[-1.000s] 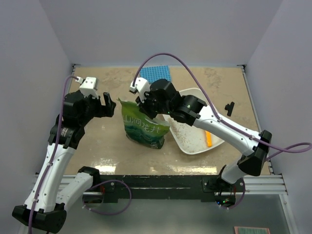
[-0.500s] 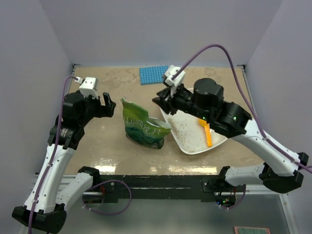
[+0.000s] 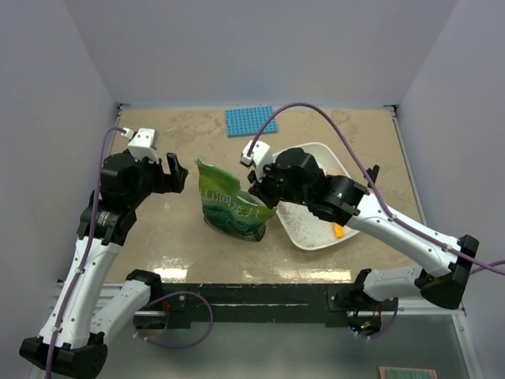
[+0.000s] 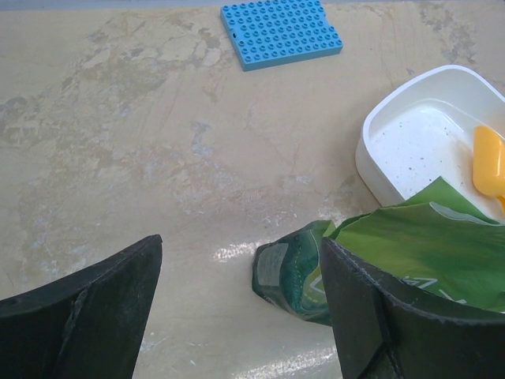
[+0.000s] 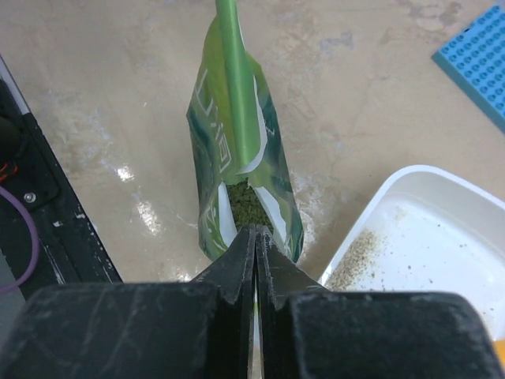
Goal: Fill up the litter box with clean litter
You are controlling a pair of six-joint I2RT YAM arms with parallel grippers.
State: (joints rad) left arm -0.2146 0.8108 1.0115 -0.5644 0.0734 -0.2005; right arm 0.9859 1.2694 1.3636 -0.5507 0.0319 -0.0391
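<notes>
The green foil bag (image 3: 227, 207) is standing upright beside the litter box with its top open, so the robot's right gripper keeps lowering the bag's top edge (image 3: 269, 212) and lets go of it there.
The green foil bag (image 3: 230, 207) stands on the table with its mouth open, and clean litter (image 5: 248, 207) shows inside it. My right gripper (image 3: 254, 188) (image 5: 255, 232) is shut on the bag's top edge. The white litter box (image 3: 312, 242) (image 5: 430, 175) lies right of the bag, with a thin scatter of litter (image 5: 357, 254) and an orange scoop (image 3: 338, 230) (image 4: 491, 162) inside. My left gripper (image 3: 175, 172) (image 4: 241, 264) hangs open just left of the bag, holding nothing.
A blue studded mat (image 3: 251, 120) (image 4: 280, 31) (image 5: 481, 59) lies flat at the back of the table. A small black piece (image 3: 372, 172) sits right of the box. Grey walls close in the table on three sides.
My right arm lifted away toward the box, then came back over the bag with its jaws shut. The left arm has not moved.
</notes>
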